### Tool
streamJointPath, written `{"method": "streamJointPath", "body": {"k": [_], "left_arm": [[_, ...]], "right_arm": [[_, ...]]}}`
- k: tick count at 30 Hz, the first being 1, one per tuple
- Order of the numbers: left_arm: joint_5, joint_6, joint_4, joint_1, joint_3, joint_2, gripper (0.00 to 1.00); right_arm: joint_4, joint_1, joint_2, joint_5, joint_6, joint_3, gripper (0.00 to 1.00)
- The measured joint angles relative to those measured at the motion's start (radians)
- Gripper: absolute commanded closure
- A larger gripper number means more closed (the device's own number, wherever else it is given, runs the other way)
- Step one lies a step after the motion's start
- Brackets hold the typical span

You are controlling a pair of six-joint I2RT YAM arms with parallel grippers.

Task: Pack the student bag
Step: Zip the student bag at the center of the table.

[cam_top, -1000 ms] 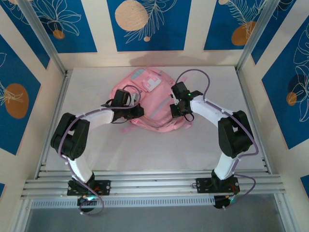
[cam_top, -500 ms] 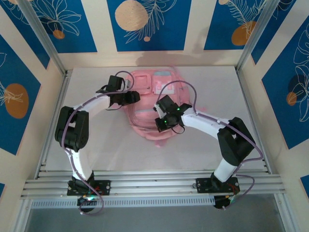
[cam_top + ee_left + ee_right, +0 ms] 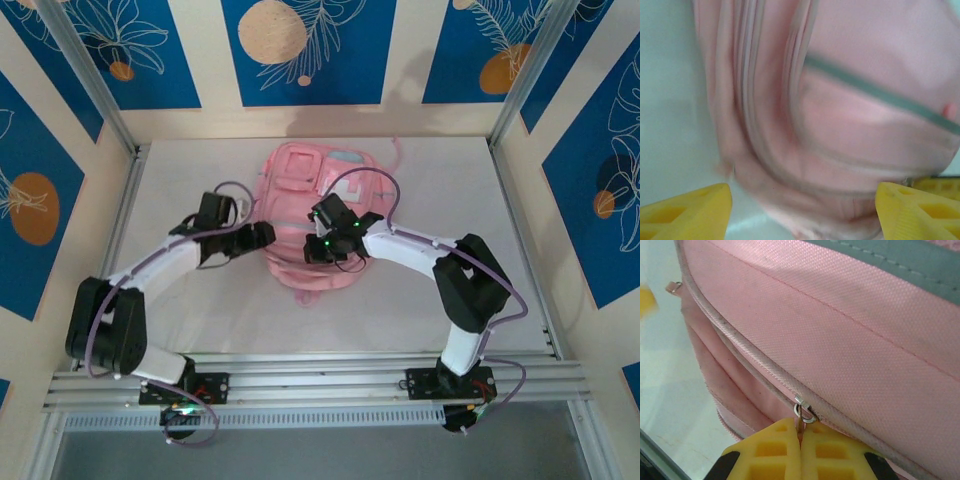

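Note:
With the zipper pull (image 3: 804, 409) midway along the bag's loose near edge, my left gripper should steady the bag's near corner (image 3: 270, 260) while my right gripper draws the pull along.
The pink student bag (image 3: 300, 190) lies flat on the white table, toward the back middle. My right gripper (image 3: 312, 250) is at the bag's near edge, shut on the metal zipper pull (image 3: 806, 415); its yellow fingers (image 3: 775, 450) meet with the pull pinched between them. The bag's pink fabric and zipper seam (image 3: 840, 330) run just beyond them. My left gripper (image 3: 262, 237) is open beside the bag's near left side. Its yellow fingertips (image 3: 690, 210) stand wide apart, with the blurred bag (image 3: 850, 100) ahead of them and nothing gripped.
A pink strap (image 3: 395, 150) trails off the bag's back right corner. Aluminium rails (image 3: 320, 380) border the near edge, and patterned walls close in the other three sides. Bare table top (image 3: 180, 170) lies left and right of the bag.
My left gripper has opened, let go of the bag and drawn back toward the near left. The right gripper has pulled the zipper pull leftward, and the bag has turned and shifted.

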Motion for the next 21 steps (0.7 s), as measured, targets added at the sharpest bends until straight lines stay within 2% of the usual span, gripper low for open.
{"method": "streamJointPath", "body": {"k": [6, 12, 14, 16, 17, 19, 20, 21], "left_arm": [[0.023, -0.153, 0.106, -0.006, -0.181, -0.020, 0.23], [0.024, -0.251, 0.263, -0.014, -0.166, 0.055, 0.22], [0.023, -0.279, 0.324, -0.018, -0.163, 0.078, 0.25], [0.023, -0.304, 0.365, -0.025, -0.157, 0.104, 0.35], [0.024, -0.311, 0.378, -0.028, -0.156, 0.117, 0.44], [0.037, -0.323, 0.412, -0.034, -0.155, 0.151, 0.75], [0.043, -0.330, 0.429, -0.035, -0.155, 0.167, 0.85], [0.051, -0.337, 0.444, -0.035, -0.155, 0.180, 1.00]], "right_arm": [[0.061, 0.006, 0.019, -0.050, 0.052, 0.000, 1.00], [0.061, 0.032, 0.019, -0.052, 0.030, 0.000, 1.00], [0.061, 0.034, 0.019, -0.055, 0.021, 0.000, 1.00], [0.062, 0.034, 0.019, -0.056, 0.003, -0.001, 1.00], [0.063, 0.034, 0.018, -0.056, -0.004, -0.003, 1.00], [0.061, 0.034, 0.018, -0.055, -0.029, -0.008, 1.00], [0.054, 0.033, 0.018, -0.054, -0.041, -0.008, 1.00], [0.041, 0.033, 0.018, -0.048, -0.061, -0.008, 1.00]]}}
